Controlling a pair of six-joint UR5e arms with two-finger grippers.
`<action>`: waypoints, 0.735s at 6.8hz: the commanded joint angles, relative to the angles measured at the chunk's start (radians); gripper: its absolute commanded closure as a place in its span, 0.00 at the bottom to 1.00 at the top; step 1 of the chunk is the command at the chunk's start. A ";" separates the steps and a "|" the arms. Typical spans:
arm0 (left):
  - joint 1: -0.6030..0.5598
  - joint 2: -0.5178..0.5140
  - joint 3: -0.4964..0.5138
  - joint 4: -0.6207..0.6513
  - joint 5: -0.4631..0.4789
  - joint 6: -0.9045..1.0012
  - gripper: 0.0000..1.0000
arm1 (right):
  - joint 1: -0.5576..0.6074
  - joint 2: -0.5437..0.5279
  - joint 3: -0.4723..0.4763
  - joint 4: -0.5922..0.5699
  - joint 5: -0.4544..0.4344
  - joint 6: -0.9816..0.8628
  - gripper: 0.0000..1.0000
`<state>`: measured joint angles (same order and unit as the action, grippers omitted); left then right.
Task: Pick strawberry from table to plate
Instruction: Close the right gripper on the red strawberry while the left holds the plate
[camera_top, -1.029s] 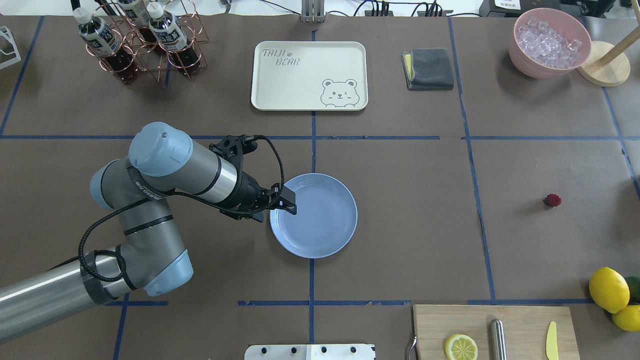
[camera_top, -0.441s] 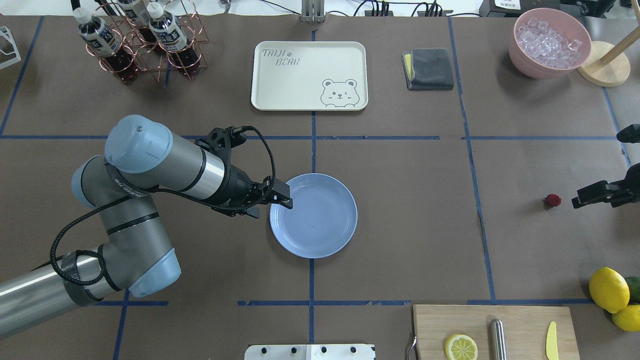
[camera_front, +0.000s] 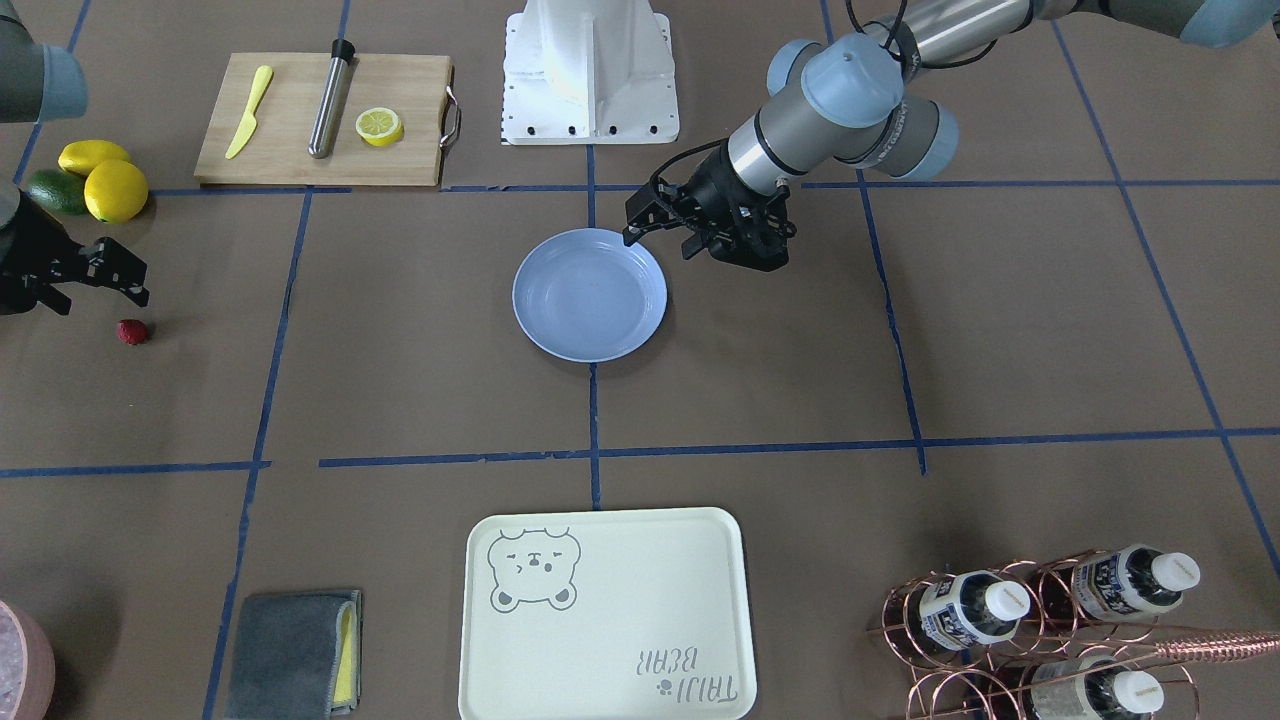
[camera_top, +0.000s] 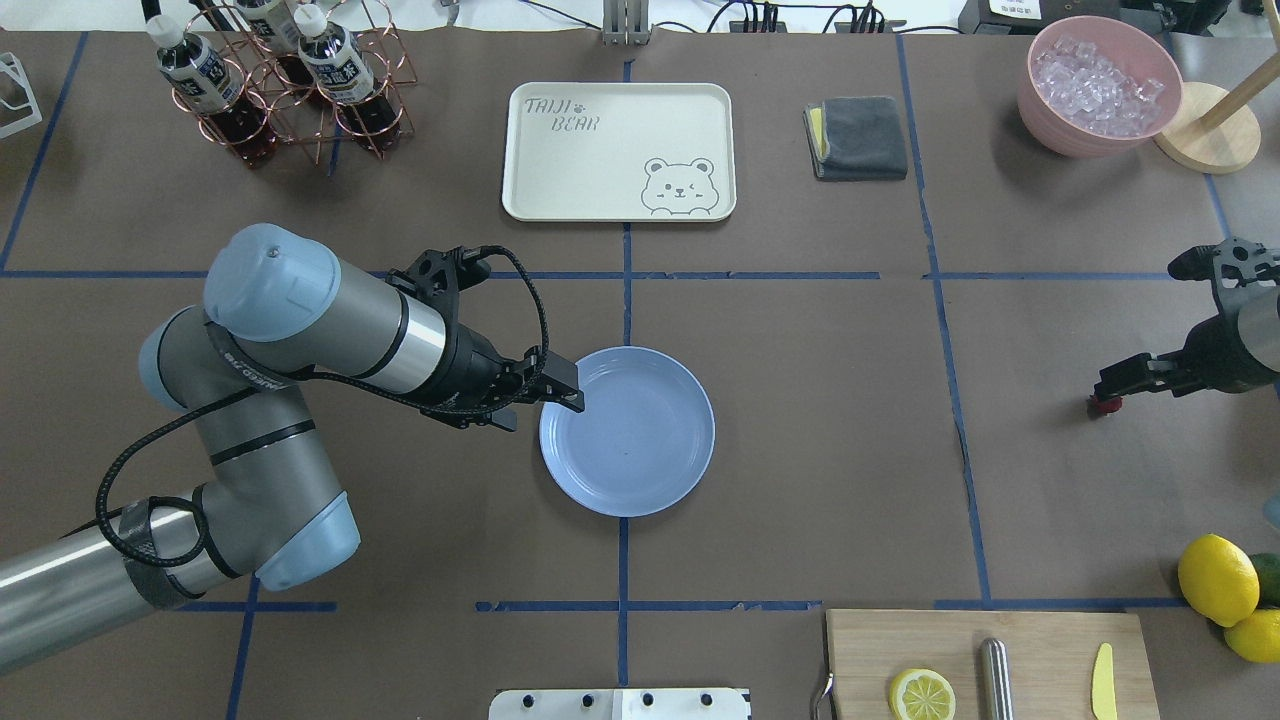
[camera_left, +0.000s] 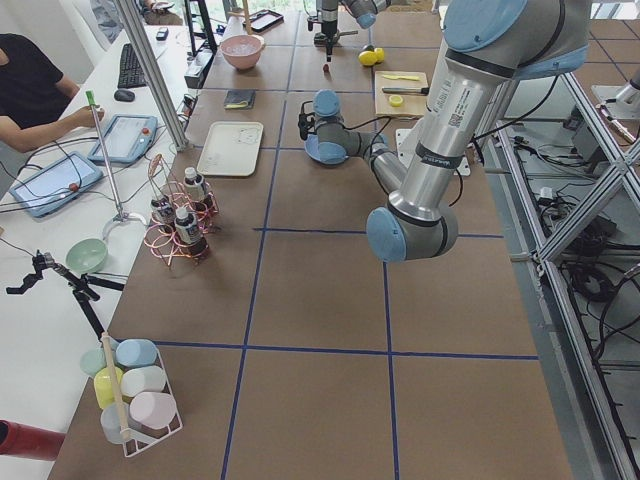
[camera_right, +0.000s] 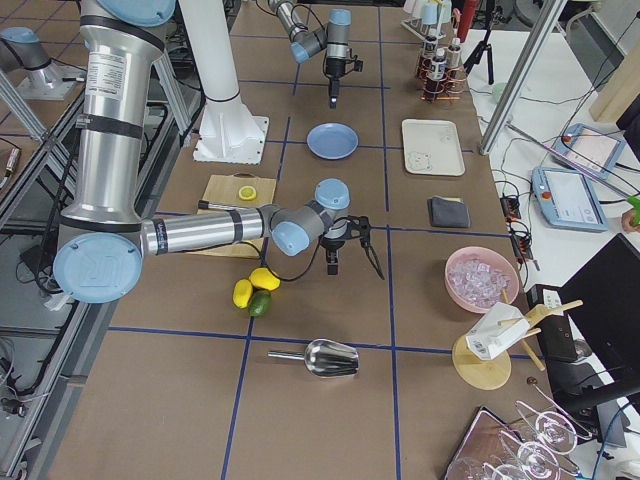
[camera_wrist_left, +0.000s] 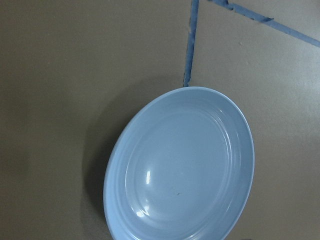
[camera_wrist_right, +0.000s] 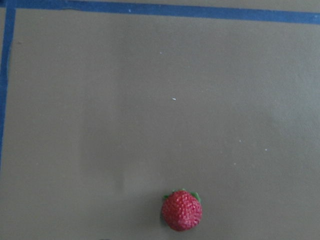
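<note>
Next, I take the strawberry (camera_front: 132, 332) with my right gripper and move my left gripper clear of the plate, because my left gripper is hanging over the plate's rim, far from the strawberry.
The small dark-red strawberry (camera_front: 132, 331) lies on the brown table (camera_top: 820, 420) far to the right, and its red edge (camera_top: 1101, 406) peeks out under a finger. In the right wrist view the strawberry (camera_wrist_right: 182, 210) sits at the bottom edge. My right gripper (camera_top: 1145, 383) hovers open just above and beside it, and my right gripper (camera_front: 90, 290) holds nothing. The pale blue plate (camera_top: 627, 431) rests empty at the table's middle. My left gripper (camera_top: 545, 405) hangs open over the plate's left rim, and the left wrist view looks down on the plate (camera_wrist_left: 180, 165).
A cream bear tray (camera_top: 619, 150) and a grey cloth (camera_top: 857, 137) lie at the back. A bottle rack (camera_top: 280, 75) stands back left, a pink bowl of ice (camera_top: 1098, 85) back right. Lemons (camera_top: 1217, 578) and a cutting board (camera_top: 990, 665) lie front right.
My right arm has come in from the right edge and moved left until its finger covers part of the strawberry. My left arm has risen slightly over the plate's left rim.
</note>
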<state>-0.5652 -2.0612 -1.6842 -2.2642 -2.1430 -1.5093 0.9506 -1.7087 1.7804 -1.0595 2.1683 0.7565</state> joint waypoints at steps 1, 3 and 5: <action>-0.001 0.000 0.000 0.000 0.000 0.000 0.09 | -0.013 0.020 -0.038 0.031 -0.030 0.009 0.04; -0.005 0.000 0.000 0.000 0.000 0.000 0.09 | -0.038 0.023 -0.126 0.128 -0.027 0.009 0.05; -0.007 0.000 -0.002 0.000 0.000 -0.002 0.09 | -0.053 0.032 -0.131 0.128 -0.027 0.009 0.06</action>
<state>-0.5712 -2.0617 -1.6853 -2.2641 -2.1430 -1.5098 0.9091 -1.6804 1.6576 -0.9365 2.1413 0.7653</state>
